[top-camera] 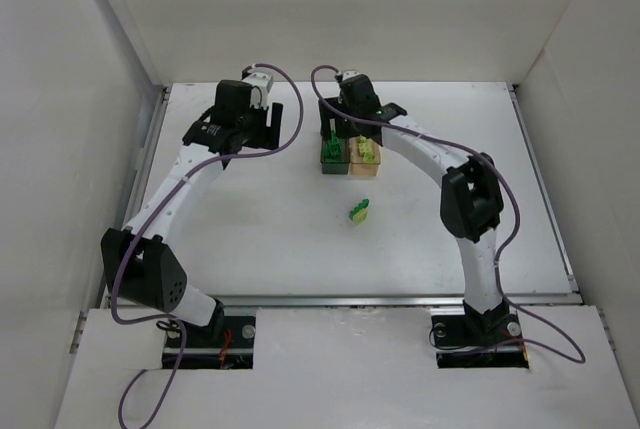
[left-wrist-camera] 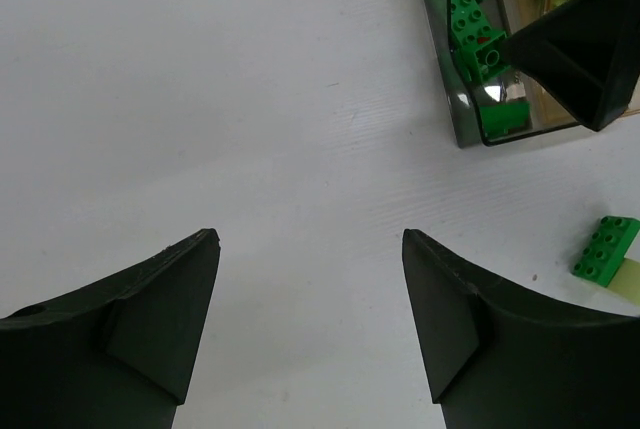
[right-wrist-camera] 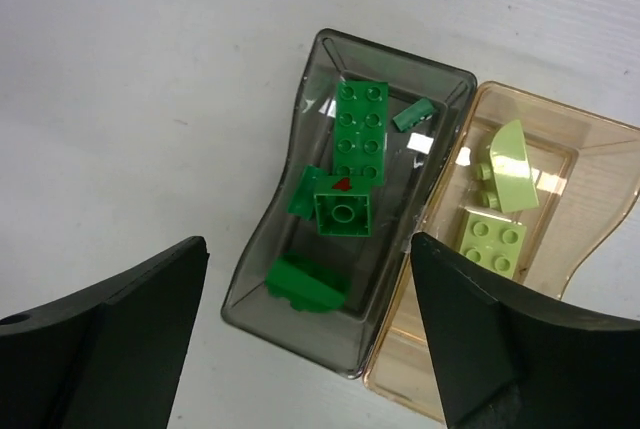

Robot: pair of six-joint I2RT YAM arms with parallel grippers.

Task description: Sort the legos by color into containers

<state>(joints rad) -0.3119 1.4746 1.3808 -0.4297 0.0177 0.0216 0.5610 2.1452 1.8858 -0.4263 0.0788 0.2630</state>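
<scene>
The dark green brick (top-camera: pixel 360 205) is joined to the pale brick, so my right gripper should lift both by the pale brick (top-camera: pixel 359 216) to my left gripper before I sort them.
The two joined containers sit mid-table: the smoky grey one (top-camera: pixel 333 158) (right-wrist-camera: pixel 268 224) holds several dark green legos (right-wrist-camera: pixel 360 131), the orange-tan one (top-camera: pixel 366 157) (right-wrist-camera: pixel 600 154) holds two pale yellow-green legos (right-wrist-camera: pixel 493 240). A dark green brick (left-wrist-camera: pixel 605 248) and a pale brick (left-wrist-camera: pixel 631 284) lie together loose on the table (top-camera: pixel 359 211), in front of the containers. My right gripper (top-camera: pixel 345 127) (right-wrist-camera: pixel 310 244) hovers open and empty just above the grey container. My left gripper (top-camera: pixel 258 134) (left-wrist-camera: pixel 310 239) is open and empty over bare table, left of the containers.
White walls close in the table (top-camera: pixel 250 239) on the left, back and right. One of the right gripper's fingers (left-wrist-camera: pixel 585 49) shows over the containers in the left wrist view. The right arm arches over the table's right half.
</scene>
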